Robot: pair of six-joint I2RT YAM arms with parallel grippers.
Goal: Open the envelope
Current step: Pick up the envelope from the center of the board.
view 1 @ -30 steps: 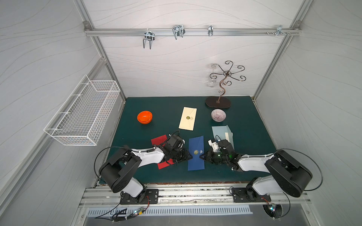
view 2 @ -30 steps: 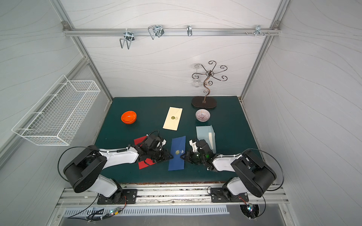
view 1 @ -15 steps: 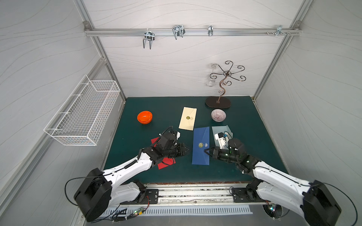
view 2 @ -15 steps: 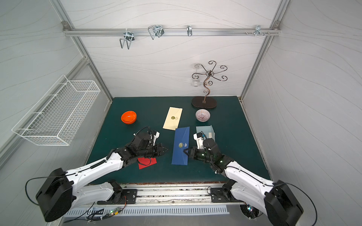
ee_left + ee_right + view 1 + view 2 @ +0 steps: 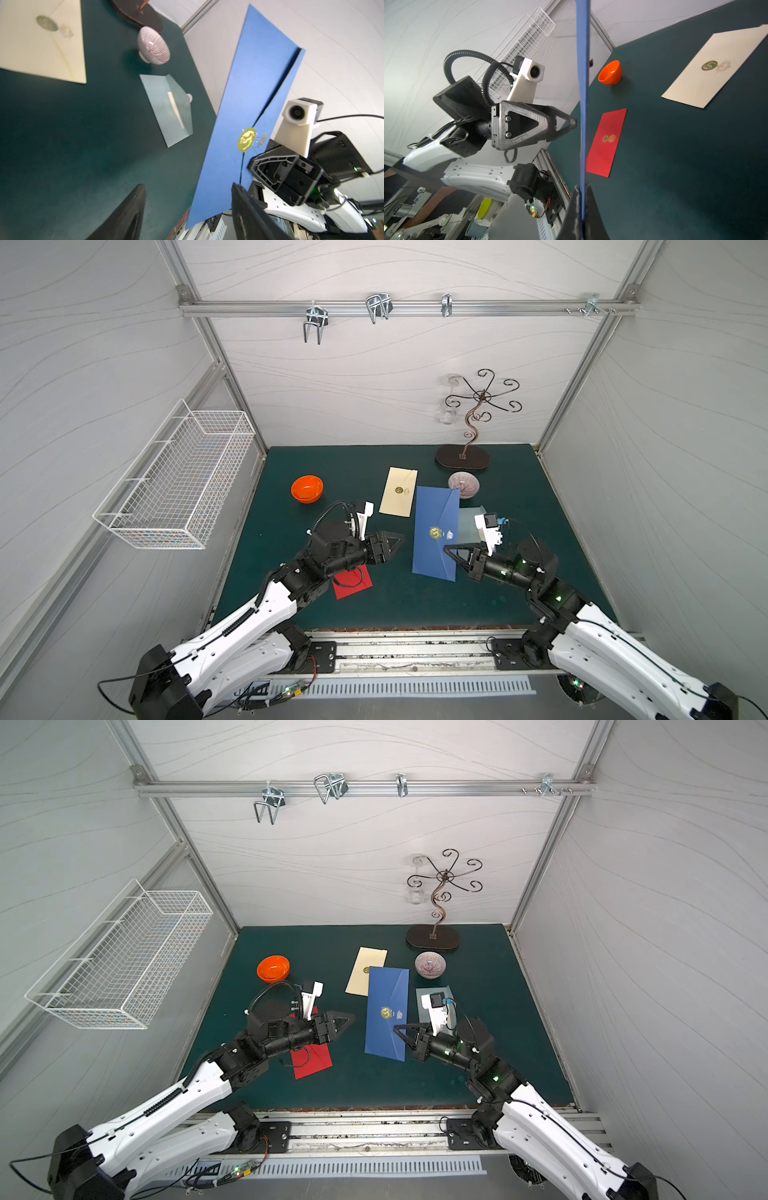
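The blue envelope's free long edge [image 5: 416, 529] points toward my left gripper's spread fingers. That gripper should keep moving in until the fingers are on both sides of the envelope's free edge [image 5: 415, 539], and then close.
The blue envelope [image 5: 434, 514] [image 5: 386, 990] hangs above the green mat, held on edge. Its flap lies closed, with a round gold seal [image 5: 246, 139] at its tip. My right gripper [image 5: 448, 549] [image 5: 395, 1028] is shut on the envelope's right long edge, below the seal. In the right wrist view the thin blue edge [image 5: 582, 83] runs straight between that gripper's [image 5: 581, 188] pressed fingers. My left gripper [image 5: 400, 537] [image 5: 352, 1017] hovers to the left of the envelope, open and holding nothing. In the left wrist view the envelope's face [image 5: 249, 93] stands beyond its [image 5: 188, 185] spread fingers.
A cream envelope [image 5: 399, 491] lies behind, a red one [image 5: 353, 583] under the left arm, and an opened pale blue one [image 5: 469, 522] behind the right gripper. An orange bowl [image 5: 306, 488], a striped bowl [image 5: 463, 484] and a metal stand [image 5: 462, 457] sit further back.
The right gripper has lifted the blue envelope off the mat and up on edge. The left gripper has risen too, drawn back from the envelope and spread its jaws wider.
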